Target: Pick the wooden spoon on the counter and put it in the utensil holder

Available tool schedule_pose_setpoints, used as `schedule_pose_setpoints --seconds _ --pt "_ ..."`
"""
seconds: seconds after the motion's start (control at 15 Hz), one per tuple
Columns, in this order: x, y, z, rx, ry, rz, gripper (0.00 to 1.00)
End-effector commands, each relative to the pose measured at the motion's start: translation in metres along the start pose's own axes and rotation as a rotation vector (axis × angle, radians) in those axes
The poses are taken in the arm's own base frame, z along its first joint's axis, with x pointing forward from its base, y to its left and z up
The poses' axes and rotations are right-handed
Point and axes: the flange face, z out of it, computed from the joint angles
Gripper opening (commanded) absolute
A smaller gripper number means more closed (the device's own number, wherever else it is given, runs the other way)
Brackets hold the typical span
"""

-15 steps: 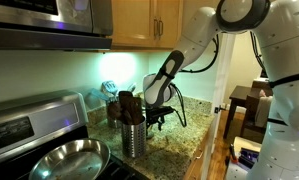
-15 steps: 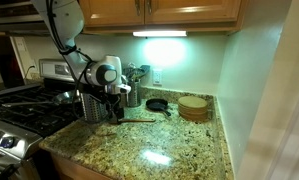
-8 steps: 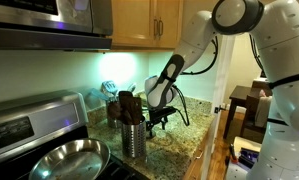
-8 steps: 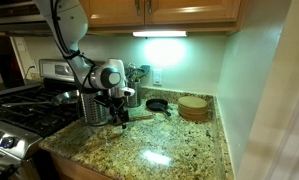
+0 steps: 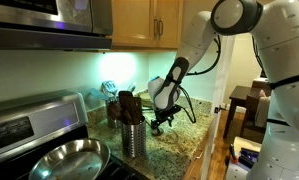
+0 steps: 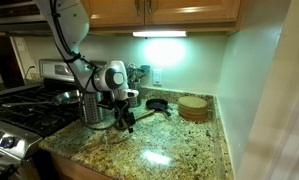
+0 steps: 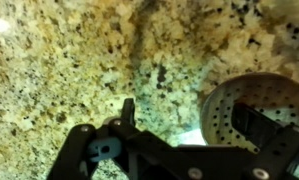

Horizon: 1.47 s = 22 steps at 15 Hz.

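Next, my gripper lifts clear and centers its fingers over the head point(image 7: 263, 92) before it closes, because the wooden spoon's perforated head point(image 7: 221, 116) lies under one finger, beside the gap.
My gripper point(image 5: 162, 119) hangs low over the speckled granite counter point(image 5: 184, 140), just beside the utensil holder point(image 5: 134, 136), a perforated metal cylinder with dark handles sticking out. In the other exterior view, the gripper point(image 6: 124, 118) is at the holder's point(image 6: 94, 108) right side. A thin brown handle, apparently the wooden spoon point(image 6: 147, 114), lies on the counter just right of it. The wrist view shows open fingers point(image 7: 127, 110) over bare granite point(image 7: 59, 70), with the spoon's round perforated head point(image 7: 229, 100) at the right.
A steel frying pan point(image 5: 64, 160) sits on the stove beside the holder. A small black pan point(image 6: 157, 104) and a round wooden stack point(image 6: 194, 107) stand further along the counter, against the wall. The counter's front edge point(image 6: 139, 170) is near.
The gripper has shifted away from the holder along the counter and dropped a little lower. It has stayed open throughout.
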Motion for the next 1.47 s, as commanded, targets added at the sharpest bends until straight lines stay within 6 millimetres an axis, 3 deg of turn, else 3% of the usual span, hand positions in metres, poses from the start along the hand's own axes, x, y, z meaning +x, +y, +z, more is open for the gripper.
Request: schedule_pose_setpoints --seconds 0.0,0.6,0.73,1.13,1.4 --pt "-0.022 0.003 -0.013 -0.031 0.022 0.012 1.00" --pt "-0.057 -0.002 -0.069 0.003 0.123 0.069 1.00" --pt "-0.063 -0.001 -0.072 0.033 0.107 0.123 1.00" --pt "-0.071 -0.004 -0.054 0.164 0.037 0.422 1.00" --pt "-0.071 -0.004 -0.053 0.238 0.114 0.594 1.00"
